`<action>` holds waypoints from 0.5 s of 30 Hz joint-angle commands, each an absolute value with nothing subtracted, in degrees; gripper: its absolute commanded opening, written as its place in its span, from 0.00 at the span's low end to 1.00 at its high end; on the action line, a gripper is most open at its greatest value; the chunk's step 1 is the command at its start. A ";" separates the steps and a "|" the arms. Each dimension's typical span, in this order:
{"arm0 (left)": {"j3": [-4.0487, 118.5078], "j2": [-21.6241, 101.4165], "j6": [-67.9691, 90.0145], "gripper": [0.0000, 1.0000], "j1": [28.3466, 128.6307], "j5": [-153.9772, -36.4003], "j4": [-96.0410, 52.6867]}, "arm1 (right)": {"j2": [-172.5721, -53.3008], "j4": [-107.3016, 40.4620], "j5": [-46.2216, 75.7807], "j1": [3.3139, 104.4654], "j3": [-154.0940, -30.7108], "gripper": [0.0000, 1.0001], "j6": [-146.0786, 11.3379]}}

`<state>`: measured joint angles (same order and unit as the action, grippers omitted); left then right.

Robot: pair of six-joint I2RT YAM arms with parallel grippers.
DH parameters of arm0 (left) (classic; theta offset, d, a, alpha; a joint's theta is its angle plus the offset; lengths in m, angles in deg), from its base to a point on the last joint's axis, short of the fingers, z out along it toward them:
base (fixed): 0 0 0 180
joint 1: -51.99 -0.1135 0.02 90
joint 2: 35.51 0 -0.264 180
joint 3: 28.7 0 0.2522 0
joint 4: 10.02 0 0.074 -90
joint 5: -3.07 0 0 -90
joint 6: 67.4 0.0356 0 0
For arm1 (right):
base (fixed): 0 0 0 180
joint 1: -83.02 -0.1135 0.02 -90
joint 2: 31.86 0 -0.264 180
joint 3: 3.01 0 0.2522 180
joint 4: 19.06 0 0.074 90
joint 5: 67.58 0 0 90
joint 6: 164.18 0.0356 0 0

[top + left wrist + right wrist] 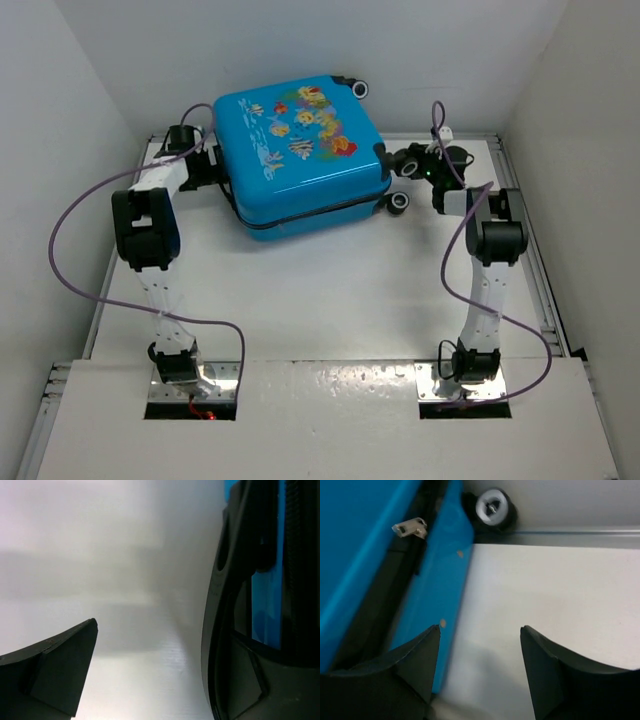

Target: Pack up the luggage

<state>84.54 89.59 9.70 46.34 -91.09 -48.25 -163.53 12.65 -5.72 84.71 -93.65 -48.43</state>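
Note:
The luggage's handle end (pixel 224 168) has my left gripper right up against it, in its turning path, so next I move my left gripper back while my right gripper swings the wheeled end (pixel 385 175) toward my base.
The luggage (pixel 300 150), a bright-blue hard-shell suitcase with fish prints, lies flat at the back of the table with its two shells together. My left gripper (pixel 220 170) is at its left side. In the left wrist view this gripper (pixel 150 645) is open, and its right finger (pixel 235 630) is behind the suitcase's black handle. My right gripper (pixel 403 163) is at the suitcase's right side, between the two wheels. In the right wrist view this gripper (pixel 480 630) is open and empty, and its left finger (pixel 415 665) is beside the blue shell (pixel 440 580). A metal zipper pull (pixel 410 527) shows in the dark seam.
Black wheels stick out at the suitcase's right side (pixel 399 201) and back corner (pixel 357 88); one wheel (pixel 492 507) shows in the right wrist view. White walls close in the table on three sides. A metal rail (pixel 540 280) runs along the right edge.

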 commanded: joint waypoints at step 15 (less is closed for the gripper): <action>66.10 66.63 -4.97 0.98 47.08 -130.77 -15.62 | -134.34 21.50 -14.76 76.68 -65.28 0.67 -58.44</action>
<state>63.52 76.65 6.35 45.12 -108.47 -31.18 -138.64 17.20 -6.86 81.02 -64.89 -56.32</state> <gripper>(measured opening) 0.983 0.666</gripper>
